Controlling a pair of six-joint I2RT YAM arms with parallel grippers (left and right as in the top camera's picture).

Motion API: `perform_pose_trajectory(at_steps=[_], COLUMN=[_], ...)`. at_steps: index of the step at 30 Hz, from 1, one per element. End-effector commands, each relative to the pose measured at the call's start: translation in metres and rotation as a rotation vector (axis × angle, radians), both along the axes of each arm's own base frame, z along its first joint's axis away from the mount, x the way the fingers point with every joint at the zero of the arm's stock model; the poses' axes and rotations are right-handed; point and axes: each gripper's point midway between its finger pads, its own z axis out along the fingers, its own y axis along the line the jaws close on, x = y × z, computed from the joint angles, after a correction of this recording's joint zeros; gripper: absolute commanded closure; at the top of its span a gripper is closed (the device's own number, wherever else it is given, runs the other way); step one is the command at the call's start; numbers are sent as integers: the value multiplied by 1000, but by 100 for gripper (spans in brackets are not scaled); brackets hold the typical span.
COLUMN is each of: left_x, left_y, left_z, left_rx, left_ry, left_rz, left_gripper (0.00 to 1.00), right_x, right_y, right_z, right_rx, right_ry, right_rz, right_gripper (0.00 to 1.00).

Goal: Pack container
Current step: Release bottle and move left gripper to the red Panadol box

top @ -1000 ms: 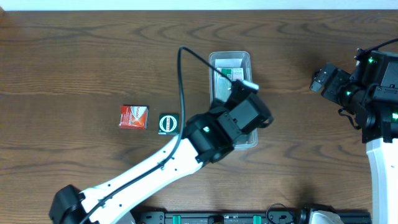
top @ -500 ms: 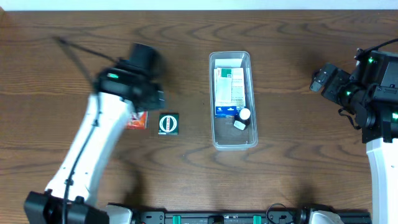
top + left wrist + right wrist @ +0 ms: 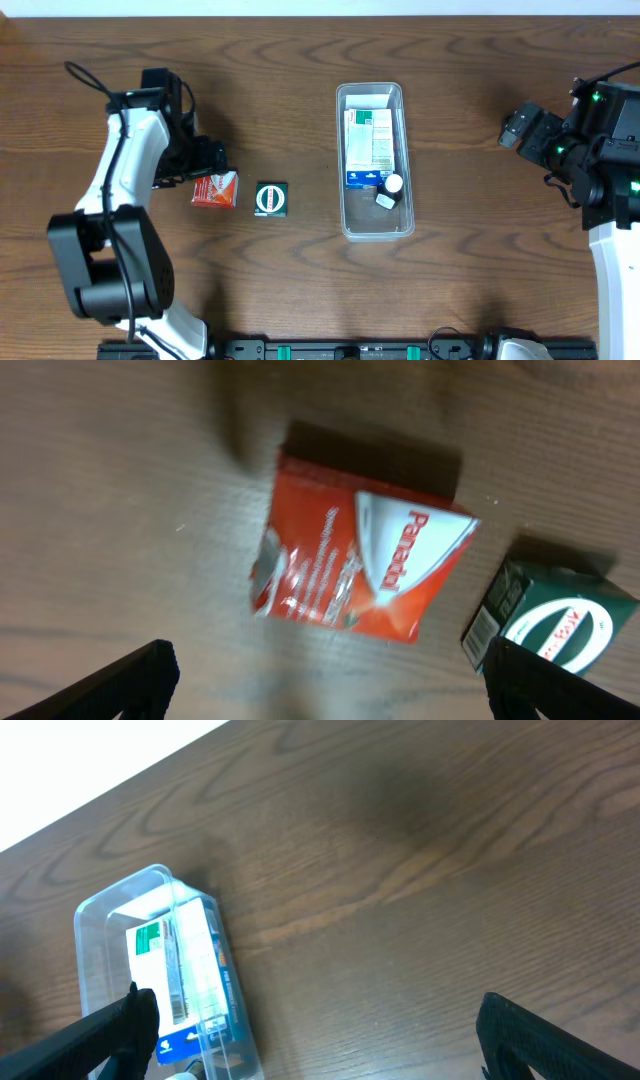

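My left gripper should keep going down and close on the red box's sides [image 3: 218,190], because the red box fits between the open fingers and there is a gap to the dark green box.
The container [image 3: 341,150] is a clear, long bin at the table's middle. It holds a green-and-white box [image 3: 368,142] and a small dark bottle with a white cap [image 3: 392,185]. It also shows in the right wrist view [image 3: 100,915]. A red box [image 3: 217,189] and a dark green box [image 3: 271,199] lie on the table to its left. My left gripper [image 3: 207,163] is open and empty, just above the red box [image 3: 360,565], with the green box [image 3: 555,615] beside it. My right gripper [image 3: 514,131] is open and empty, well right of the container.
The brown wooden table [image 3: 480,260] ends at a white edge at the back. A black rail runs along the front edge [image 3: 400,350]. The left arm's cable [image 3: 95,85] loops over the far left.
My left arm has swung from over the container to the far left and now hovers over the red box. The container's contents are uncovered. The right arm has not moved.
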Motion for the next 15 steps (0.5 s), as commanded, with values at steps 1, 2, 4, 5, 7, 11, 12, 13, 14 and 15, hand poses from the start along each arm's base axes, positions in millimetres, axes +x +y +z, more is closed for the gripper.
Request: perform_pose_trajectory(at_steps=[1, 2, 4, 5, 7, 11, 12, 13, 14, 15], left_x=[-1, -2, -5, -6, -6, -7, -8, -9, -9, -9], left_y=[-4, -2, 2, 2, 2, -5, -7, -10, -13, -14], left_z=[-9, -11, -18, -21, -29, -43, -46, -48, -50, -53], left_rx=[-9, 6, 25, 22, 21, 18, 17, 17, 17, 20], left_ry=[24, 32, 56, 63, 70, 97, 106, 115, 121, 126], left_rz=[-62, -64, -88, -96, -96, -135, -143, -151, -160, -166], left_gripper=[2, 2, 2, 2, 2, 2, 2, 2, 2, 2], right_x=[0, 0, 0, 0, 0, 0, 0, 0, 0, 0], right_y=[-1, -1, -1, -1, -1, -1, -1, -1, -1, -1], right_z=[1, 1, 1, 1, 1, 1, 1, 1, 1, 1], right_rx=[7, 7, 7, 7, 7, 7, 7, 7, 7, 7], right_ry=[-4, -4, -4, -4, -4, -4, -4, -4, -4, -4], right_rz=[-11, -11, -11, -11, -11, -11, -11, -11, -11, -11], right_gripper=[1, 1, 1, 1, 1, 1, 1, 1, 1, 1])
